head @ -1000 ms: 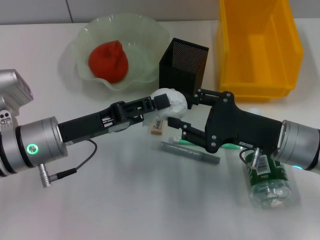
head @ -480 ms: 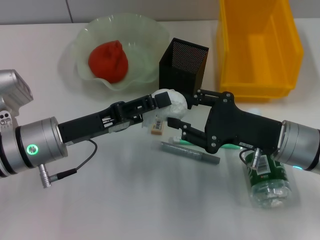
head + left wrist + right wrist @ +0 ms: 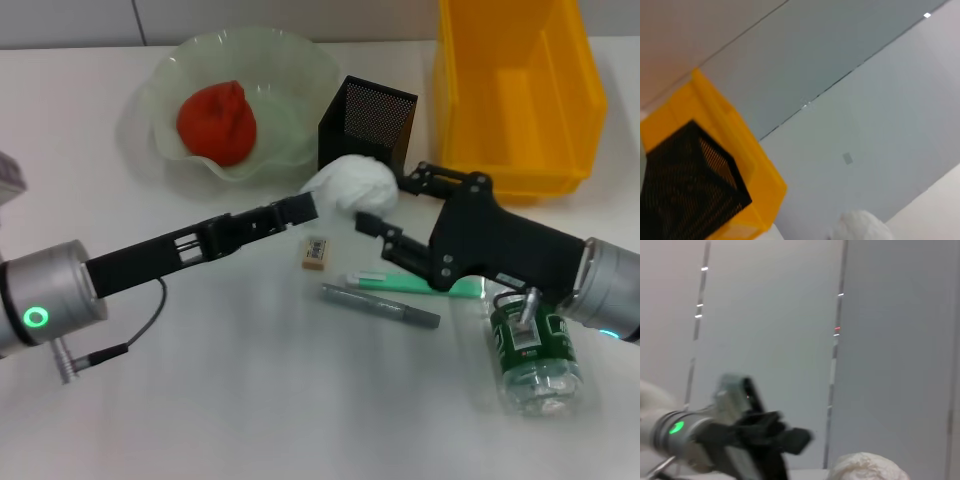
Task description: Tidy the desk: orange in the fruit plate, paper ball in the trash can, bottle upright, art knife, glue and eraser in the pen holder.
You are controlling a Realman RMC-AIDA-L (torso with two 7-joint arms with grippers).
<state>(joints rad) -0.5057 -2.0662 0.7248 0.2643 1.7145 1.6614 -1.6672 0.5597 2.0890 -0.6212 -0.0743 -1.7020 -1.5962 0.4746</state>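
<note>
My right gripper should carry the paper ball [image 3: 354, 184] to the yellow trash can [image 3: 520, 110] and drop it in, because the trash can stands past the pen holder from my left gripper.
My right gripper [image 3: 385, 200] is shut on the white paper ball [image 3: 345, 185], which hangs just above the table in front of the black mesh pen holder [image 3: 368, 122]. The left gripper [image 3: 300, 208] stands open just left of the ball, with nothing between its fingers. The orange [image 3: 217, 122] lies in the pale green fruit plate [image 3: 295, 65]. The yellow trash can [image 3: 515, 90] stands at the back right. The bottle [image 3: 535, 350] lies on its side under my right arm. The eraser [image 3: 316, 252] lies flat on the table. A green-white stick [image 3: 410, 284] and a grey one [image 3: 380, 306] lie beside it.
The right wrist view shows the paper ball [image 3: 867, 467] low down and the left gripper [image 3: 790, 437] across from it. In the left wrist view the pen holder [image 3: 685, 190] stands before the trash can [image 3: 740, 150].
The left gripper has let go of the paper ball and drawn back to the left. The right gripper now holds the ball and has carried it slightly up and toward the right.
</note>
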